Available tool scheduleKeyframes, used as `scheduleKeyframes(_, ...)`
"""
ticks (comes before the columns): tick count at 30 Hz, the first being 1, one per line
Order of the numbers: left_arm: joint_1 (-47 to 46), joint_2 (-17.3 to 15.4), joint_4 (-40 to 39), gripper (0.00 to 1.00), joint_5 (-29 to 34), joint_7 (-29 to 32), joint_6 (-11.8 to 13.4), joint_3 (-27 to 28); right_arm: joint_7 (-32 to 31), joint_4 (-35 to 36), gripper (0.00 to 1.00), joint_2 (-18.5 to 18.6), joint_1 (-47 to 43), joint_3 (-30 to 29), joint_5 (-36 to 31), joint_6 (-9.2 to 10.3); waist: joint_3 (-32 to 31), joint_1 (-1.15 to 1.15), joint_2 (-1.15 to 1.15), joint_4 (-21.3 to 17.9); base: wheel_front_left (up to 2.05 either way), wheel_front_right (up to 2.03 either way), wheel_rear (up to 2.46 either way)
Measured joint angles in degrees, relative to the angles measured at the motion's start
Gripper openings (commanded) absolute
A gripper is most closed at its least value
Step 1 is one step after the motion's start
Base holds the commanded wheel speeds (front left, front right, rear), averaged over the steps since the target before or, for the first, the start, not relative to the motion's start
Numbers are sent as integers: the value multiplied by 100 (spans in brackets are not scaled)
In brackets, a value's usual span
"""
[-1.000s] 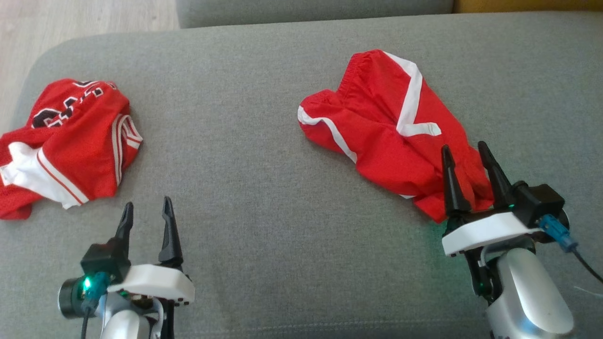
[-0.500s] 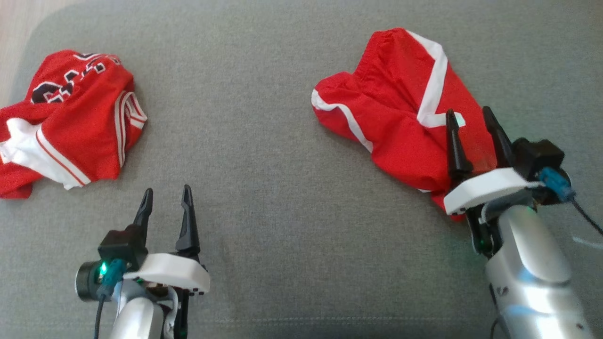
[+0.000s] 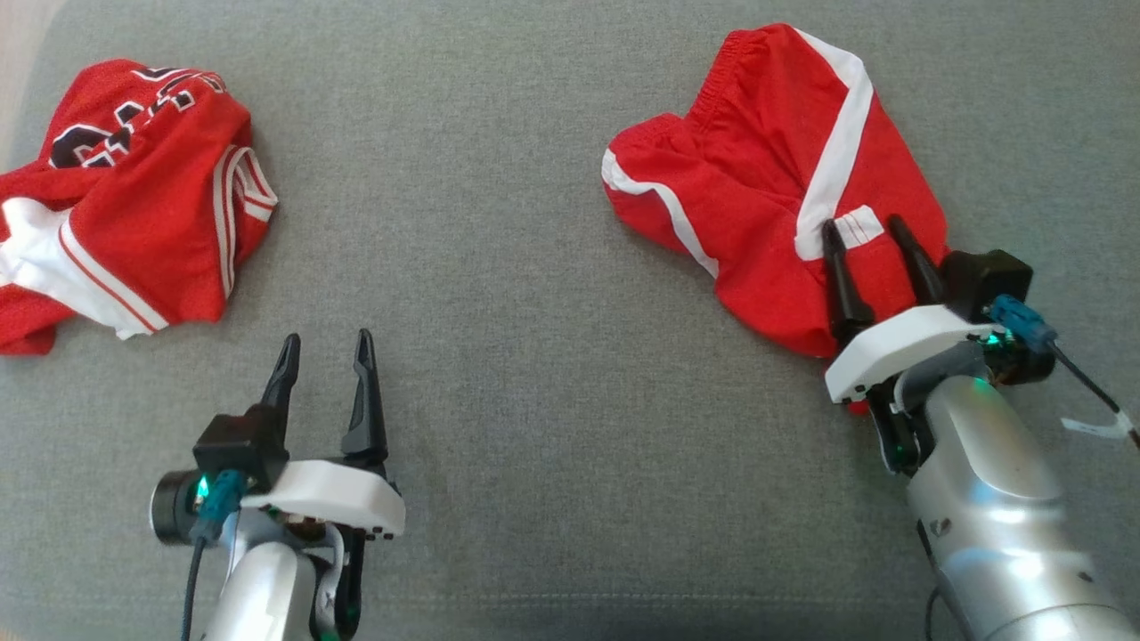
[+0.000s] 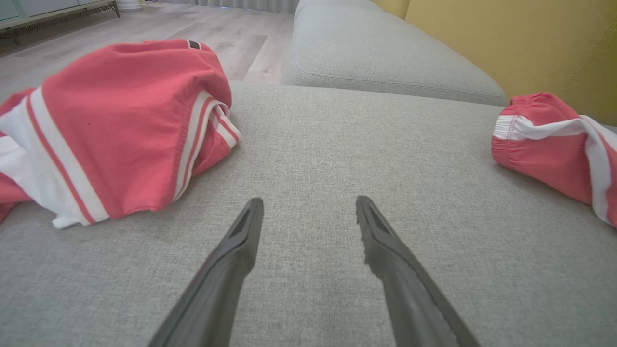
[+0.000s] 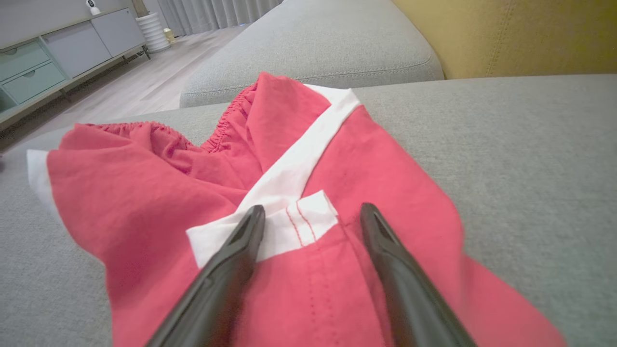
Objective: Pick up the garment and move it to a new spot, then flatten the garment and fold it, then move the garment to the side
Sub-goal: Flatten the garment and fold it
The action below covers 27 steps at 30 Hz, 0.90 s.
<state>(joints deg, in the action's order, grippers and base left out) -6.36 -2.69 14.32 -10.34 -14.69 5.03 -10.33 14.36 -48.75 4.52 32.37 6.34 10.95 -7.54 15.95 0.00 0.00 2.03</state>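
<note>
My gripper will draw the shorts (image 3: 753, 198) out long and make them trail limply when it pulls their end by the stitched white patch, because the white stripe kinks (image 3: 815, 233) beside that patch.
The garment (image 3: 766, 178) is a crumpled pair of red shorts with white stripes, lying at the right of the grey sofa cushion (image 3: 499, 267). My right gripper (image 3: 862, 225) hovers open over its near end, fingertips on either side of a white patch (image 5: 299, 219), with nothing held. The right wrist view shows the shorts (image 5: 159, 202) spread under the open right gripper (image 5: 312, 208). My left gripper (image 3: 326, 340) stands open over bare cushion at the lower left. The left wrist view has the left gripper (image 4: 309, 201) open, with the shorts (image 4: 549, 140) far to the right.
A second red garment, a jersey (image 3: 151, 223) with white trim and dark lettering, lies bunched at the left; the left wrist view shows the jersey (image 4: 120, 130) close by. Another grey cushion (image 4: 385, 53), a yellow backrest (image 4: 520, 38) and wood floor (image 4: 144, 33) lie beyond.
The head camera has tilted down, shifting the whole picture. My right gripper has advanced from the shorts' near tip to over the white patch. The left gripper has barely moved.
</note>
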Motion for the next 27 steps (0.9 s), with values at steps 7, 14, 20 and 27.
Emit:
scheduleKeyframes(7,-53,1,31,100,-58,0,-1,-20,0,-120,44,49,82,375,127,0,27,0,0,-4,0,0,0)
scheduleKeyframes(14,-115,1,55,100,-101,0,-1,-32,0,15,26,155,119,450,167,0,8,0,0,9,0,0,0)
scheduleKeyframes(20,-86,1,99,100,-188,0,-8,-82,0,154,16,174,91,361,104,0,-152,0,0,7,0,0,0)
scheduleKeyframes(27,-86,0,148,100,-199,0,-19,-140,0,304,0,183,-98,319,99,0,-248,0,0,19,0,0,0)
